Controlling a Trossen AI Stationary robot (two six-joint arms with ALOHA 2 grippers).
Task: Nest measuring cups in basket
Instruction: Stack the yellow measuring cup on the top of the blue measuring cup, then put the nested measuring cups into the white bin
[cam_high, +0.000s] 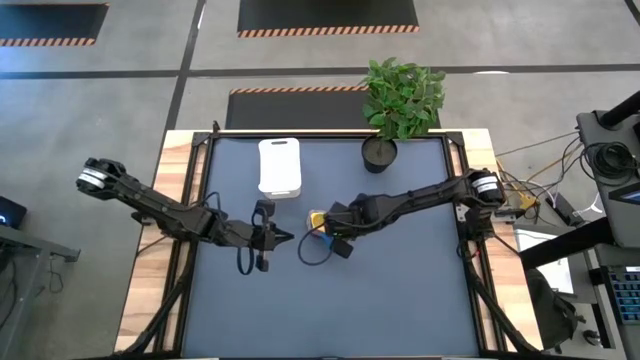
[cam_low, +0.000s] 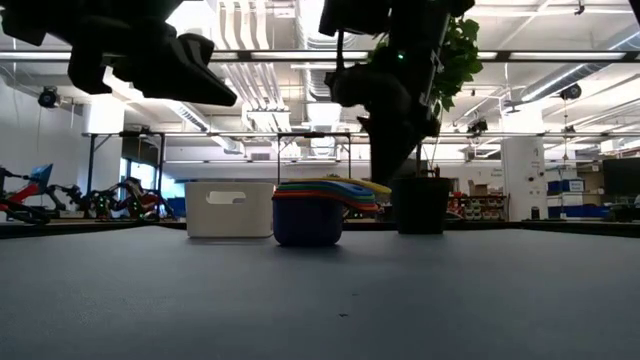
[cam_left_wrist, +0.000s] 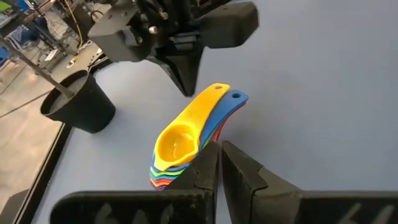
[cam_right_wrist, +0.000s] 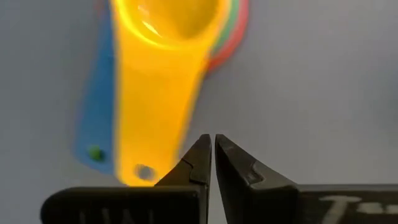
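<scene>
My shut right gripper is crowding the yellow handle's end (cam_left_wrist: 216, 89) while the cups stand nested. It should move back before my left gripper takes the stack by the cups' rims (cam_left_wrist: 160, 167).
The measuring cups (cam_left_wrist: 180, 146) stand nested in one stack on the dark mat, bottom cup down, the yellow one on top with a blue handle beside it. They show mid-table in the high view (cam_high: 316, 218) and the low view (cam_low: 308, 212). The white basket (cam_high: 279, 167) stands apart toward the far edge, and I see nothing in it. My right gripper (cam_right_wrist: 212, 142) is shut, pointing steeply down, its tips just beside the free end of the yellow handle (cam_right_wrist: 146, 168). My left gripper (cam_left_wrist: 221, 152) is shut and hangs high above the mat, left of the stack (cam_low: 225, 98).
A black plant pot (cam_high: 380, 152) with a green plant stands at the far edge, right of the basket and behind the stack in the low view (cam_low: 420, 205). Bare dark mat (cam_high: 400, 300) spreads toward the near edge.
</scene>
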